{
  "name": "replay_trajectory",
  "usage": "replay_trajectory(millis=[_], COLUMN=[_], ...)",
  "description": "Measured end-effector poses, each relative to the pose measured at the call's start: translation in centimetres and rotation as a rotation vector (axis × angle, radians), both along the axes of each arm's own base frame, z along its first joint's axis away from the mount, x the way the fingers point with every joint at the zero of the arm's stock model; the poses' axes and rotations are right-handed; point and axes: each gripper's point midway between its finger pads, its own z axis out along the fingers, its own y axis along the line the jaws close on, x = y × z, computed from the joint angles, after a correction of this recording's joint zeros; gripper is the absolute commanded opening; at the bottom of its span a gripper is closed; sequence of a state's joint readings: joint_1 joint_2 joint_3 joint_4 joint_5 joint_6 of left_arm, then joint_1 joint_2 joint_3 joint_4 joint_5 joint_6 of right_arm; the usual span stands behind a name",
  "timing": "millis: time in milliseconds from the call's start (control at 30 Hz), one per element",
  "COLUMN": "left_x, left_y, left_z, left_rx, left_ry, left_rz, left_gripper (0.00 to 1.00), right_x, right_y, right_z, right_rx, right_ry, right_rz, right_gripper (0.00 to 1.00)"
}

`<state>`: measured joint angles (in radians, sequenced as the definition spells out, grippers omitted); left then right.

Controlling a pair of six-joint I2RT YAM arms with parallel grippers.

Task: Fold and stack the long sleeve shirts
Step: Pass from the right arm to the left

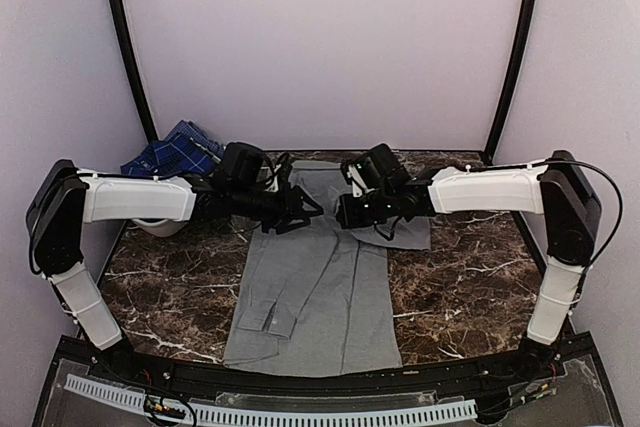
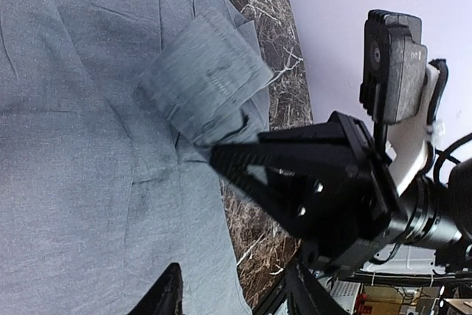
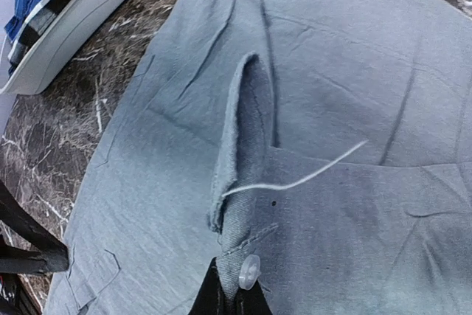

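My left gripper should take the cuff [image 2: 210, 75] from my right gripper, which holds it far from the bottom hem [image 1: 392, 358], to free my right gripper for the hem.
The mid-grey long sleeve shirt [image 1: 320, 292] lies flat on the dark marble table [image 1: 460, 287], collar at the far end. My right gripper [image 3: 230, 302] is shut on a raised fold of its buttoned cuff [image 3: 247, 182], with a clear button [image 3: 249, 271] at the fingertips. In the left wrist view that cuff [image 2: 206, 82] looks blurred at the right gripper's tip. My left gripper [image 2: 228, 300] hovers open over the shirt's edge and holds nothing. From above, the left gripper [image 1: 303, 210] and the right gripper [image 1: 345, 215] nearly meet over the chest. The dark blue plaid shirt [image 1: 172, 155] lies in the basket.
A white oval basket [image 1: 160, 226] stands at the back left, and the right wrist view shows the basket [image 3: 88, 5] beside the grey shirt. A loose white thread [image 3: 310, 175] lies on the cloth. Bare marble [image 1: 170, 287] shows either side of the shirt.
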<state>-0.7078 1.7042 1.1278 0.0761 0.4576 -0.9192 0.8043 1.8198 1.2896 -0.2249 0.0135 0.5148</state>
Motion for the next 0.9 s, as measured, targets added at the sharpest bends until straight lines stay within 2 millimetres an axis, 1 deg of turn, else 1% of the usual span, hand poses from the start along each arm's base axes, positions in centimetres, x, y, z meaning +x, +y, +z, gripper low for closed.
replay_trajectory(millis=[67, 233, 433, 633, 700, 767, 833, 867, 900], left_x=[0.2, 0.9, 1.9, 3.1, 3.5, 3.8, 4.0, 4.1, 4.1], left_y=[0.1, 0.6, 0.7, 0.5, 0.3, 0.1, 0.0, -0.1, -0.1], left_z=[-0.3, -1.0, -1.9, -3.3, -4.0, -4.5, -5.0, -5.2, -5.4], left_rx=[-0.009, -0.034, -0.032, 0.011, 0.026, 0.038, 0.050, 0.057, 0.060], left_ry=[0.021, 0.061, 0.084, 0.098, 0.107, 0.114, 0.119, 0.121, 0.124], left_rz=[0.021, 0.077, 0.127, 0.158, 0.161, 0.164, 0.164, 0.164, 0.166], left_gripper=[0.49, 0.56, 0.63, 0.64, 0.62, 0.57, 0.47, 0.37, 0.32], right_x=[-0.6, -2.0, -2.9, -3.3, -3.3, -3.4, -3.5, -3.4, -3.4], right_y=[1.6, 3.8, 5.1, 5.9, 6.2, 6.5, 6.6, 6.7, 6.6], right_z=[-0.5, -1.0, -1.0, -1.3, -1.2, -0.9, -0.7, -0.6, -0.6], right_rx=[0.014, 0.030, 0.027, -0.016, -0.035, -0.051, -0.063, -0.069, -0.076], right_ry=[0.009, 0.016, 0.002, -0.041, -0.065, -0.089, -0.109, -0.117, -0.122], right_rz=[0.035, 0.089, 0.127, 0.152, 0.164, 0.176, 0.185, 0.188, 0.188], right_gripper=[0.00, 0.00, 0.02, 0.04, 0.06, 0.06, 0.07, 0.08, 0.09])
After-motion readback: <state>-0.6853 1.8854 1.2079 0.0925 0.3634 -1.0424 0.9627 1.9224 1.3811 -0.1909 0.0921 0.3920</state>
